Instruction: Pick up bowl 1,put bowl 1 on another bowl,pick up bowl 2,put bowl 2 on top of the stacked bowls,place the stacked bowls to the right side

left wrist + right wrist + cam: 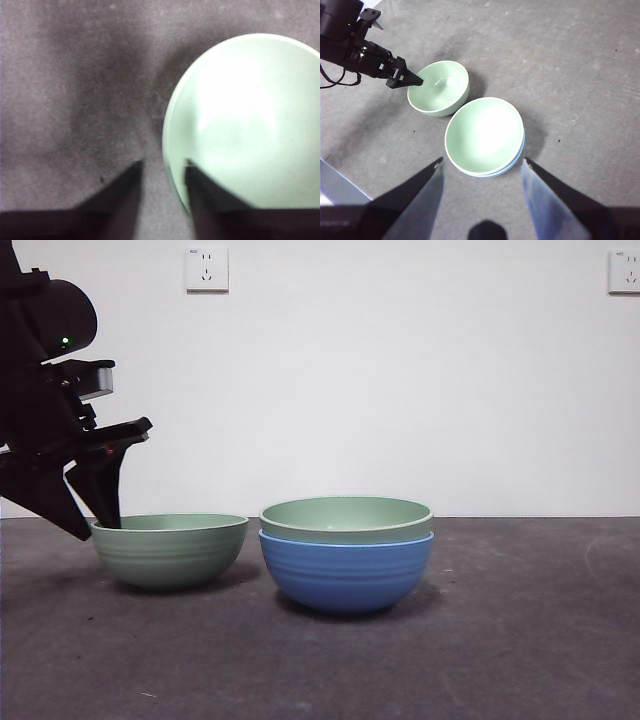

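Only a narrow part of bowl 1 [347,537] can be seen above the blue bowl, so bowl 2 [170,553] should sit inside just as deep when I lower it.
A pale green ribbed bowl, bowl 1 [346,520], sits nested in the blue bowl [345,575] at the table's middle. From above, in the right wrist view, this pair [482,130] shows as one stack. Left of it, bowl 2 [170,548], also pale green, stands alone on the table. My left gripper [108,505] is down at this bowl's left rim. In the left wrist view its jaws [162,164] are open and straddle the rim of bowl 2 [250,130], one jaw inside and one outside. My right gripper [481,164] hangs open high above the stack, holding nothing.
The dark grey table [520,640] stretches bare to the right of the stack. A white wall with two sockets [206,269] stands behind. The left arm [350,47] reaches in over the table's left part.
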You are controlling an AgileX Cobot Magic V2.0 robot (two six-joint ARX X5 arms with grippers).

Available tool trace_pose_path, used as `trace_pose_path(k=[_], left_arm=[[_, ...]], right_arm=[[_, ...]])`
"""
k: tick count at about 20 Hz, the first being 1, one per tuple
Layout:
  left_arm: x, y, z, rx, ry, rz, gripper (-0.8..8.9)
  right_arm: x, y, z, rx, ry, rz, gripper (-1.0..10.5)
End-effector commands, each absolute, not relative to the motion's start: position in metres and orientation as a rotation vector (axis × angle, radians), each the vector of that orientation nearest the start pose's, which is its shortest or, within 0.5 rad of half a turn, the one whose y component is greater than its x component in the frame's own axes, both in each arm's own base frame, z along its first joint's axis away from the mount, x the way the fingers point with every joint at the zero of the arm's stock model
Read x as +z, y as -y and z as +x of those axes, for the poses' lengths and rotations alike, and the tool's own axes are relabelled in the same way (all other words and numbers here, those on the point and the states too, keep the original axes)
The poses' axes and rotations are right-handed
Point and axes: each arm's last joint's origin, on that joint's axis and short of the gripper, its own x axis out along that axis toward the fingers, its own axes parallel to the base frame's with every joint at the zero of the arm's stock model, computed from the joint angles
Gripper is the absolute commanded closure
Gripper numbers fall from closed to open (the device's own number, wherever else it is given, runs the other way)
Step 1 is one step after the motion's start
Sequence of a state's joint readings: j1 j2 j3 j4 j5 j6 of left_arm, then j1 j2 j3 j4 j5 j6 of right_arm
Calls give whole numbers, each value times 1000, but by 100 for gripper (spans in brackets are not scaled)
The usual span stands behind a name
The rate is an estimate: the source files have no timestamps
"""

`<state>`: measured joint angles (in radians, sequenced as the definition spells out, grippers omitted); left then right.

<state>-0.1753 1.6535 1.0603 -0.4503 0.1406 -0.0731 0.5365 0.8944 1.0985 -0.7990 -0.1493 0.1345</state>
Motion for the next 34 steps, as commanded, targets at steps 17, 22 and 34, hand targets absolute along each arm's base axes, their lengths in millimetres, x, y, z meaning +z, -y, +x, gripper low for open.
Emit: trace_pose_path(k=[17, 22, 34], left_arm=[[248, 88, 293, -392, -942, -38, 822], [282, 126, 289, -504, -870, 10, 822], [251, 196, 310, -580, -966, 106, 822]], right_arm=[[362, -86, 136, 619, -661, 2, 689], [362, -86, 136, 620, -662, 2, 689], [362, -86, 136, 621, -662, -2, 689]])
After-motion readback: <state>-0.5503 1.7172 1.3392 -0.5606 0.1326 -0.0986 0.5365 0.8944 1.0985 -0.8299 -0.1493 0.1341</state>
